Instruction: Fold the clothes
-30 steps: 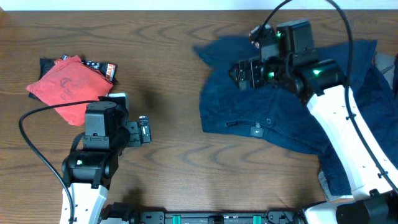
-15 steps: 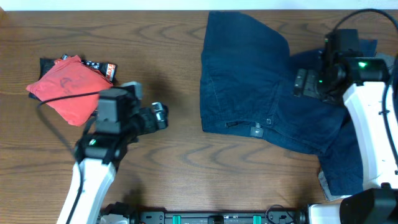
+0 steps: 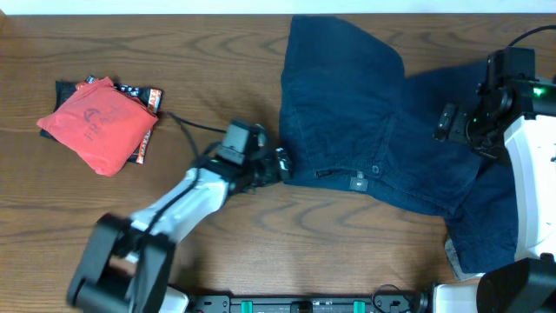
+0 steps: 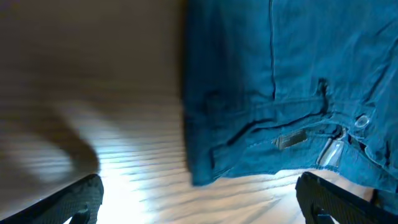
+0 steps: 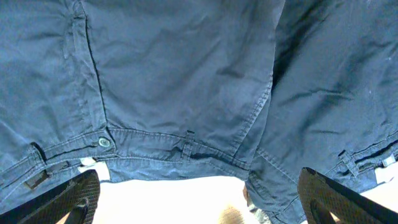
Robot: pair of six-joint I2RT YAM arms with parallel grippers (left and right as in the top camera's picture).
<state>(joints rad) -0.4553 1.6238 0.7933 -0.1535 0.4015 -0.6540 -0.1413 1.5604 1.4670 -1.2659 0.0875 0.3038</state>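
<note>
The navy garment lies partly over the navy cloth [image 3: 488, 228] under it. So my left gripper should grab the near waistband corner [image 3: 294, 178] and pull the garment toward the red bag before folding.
A dark navy garment [image 3: 347, 113] lies spread flat on the right half of the table, waistband with a small button [image 3: 375, 169] toward the front. More navy cloth [image 3: 482, 217] lies under it at the right. My left gripper [image 3: 280, 165] is open and empty, right at the garment's front-left corner [image 4: 205, 168]. My right gripper [image 3: 447, 122] is open and empty, held above the garment's right part; its wrist view shows the waistband and button [image 5: 104, 142] below it.
A red cloth bag [image 3: 95, 122] lies on dark packets at the far left. The wooden tabletop [image 3: 217, 69] shows between it and the garment. The right arm's white link [image 3: 530, 191] hangs over the cloth at the right edge.
The left arm has reached right from the table's left to the garment's corner. The right gripper let go of the cloth, which now lies flat, and moved off to the right.
</note>
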